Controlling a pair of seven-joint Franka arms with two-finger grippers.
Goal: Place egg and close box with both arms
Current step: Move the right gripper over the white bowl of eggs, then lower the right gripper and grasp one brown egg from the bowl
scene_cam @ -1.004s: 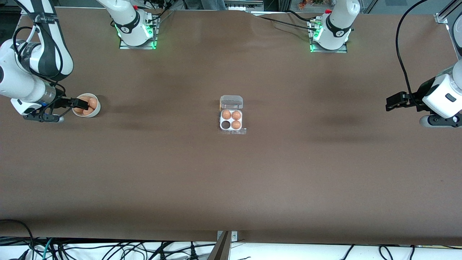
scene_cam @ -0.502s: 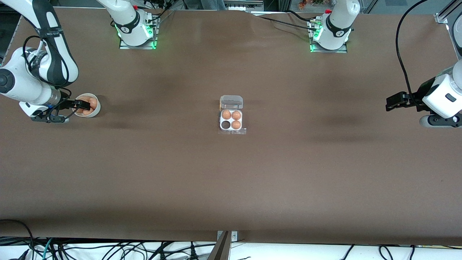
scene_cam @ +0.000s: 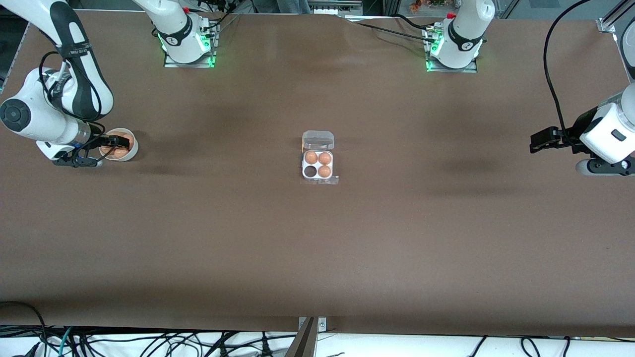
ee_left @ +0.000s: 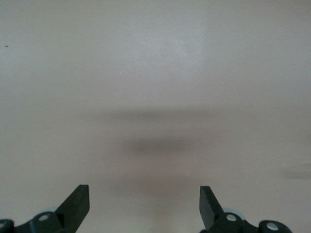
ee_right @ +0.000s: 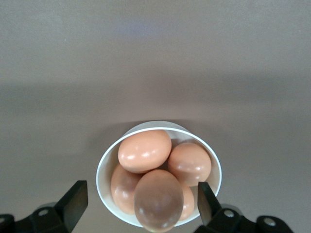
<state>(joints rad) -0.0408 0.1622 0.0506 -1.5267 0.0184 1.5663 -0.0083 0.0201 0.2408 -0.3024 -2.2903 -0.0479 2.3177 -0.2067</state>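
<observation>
I should expect another egg to be hidden under the topmost egg [ee_right: 159, 201] when I lift it, because a sliver of brown shell [ee_right: 187, 200] shows beside it.
The box [scene_cam: 318, 167] is a white four-cell tray in the middle of the table, with its clear lid [scene_cam: 318, 140] lying open. It holds three brown eggs [scene_cam: 324, 158], and the one empty cell [scene_cam: 310, 171] is on the side nearer the front camera. My right gripper [scene_cam: 120, 143] is open over a round white bowl [scene_cam: 133, 150] of eggs at the right arm's end of the table. In the right wrist view its fingers [ee_right: 77, 196] stand wide apart on either side of the bowl [ee_right: 104, 160], and the topmost egg [ee_right: 158, 199] lies between them untouched. My left gripper [scene_cam: 538, 141] is open and empty over bare table and waits.
The brown table top [scene_cam: 317, 248] stretches wide around the box. The two arm bases [scene_cam: 186, 44] stand at the edge of the table farthest from the front camera. Cables [scene_cam: 149, 342] hang past the edge nearest to it. The left wrist view shows only bare table [ee_left: 155, 97].
My right arm's wrist has swung in toward the bowl and its fingertips have shifted a little farther over the eggs. The left arm and the box have not moved.
</observation>
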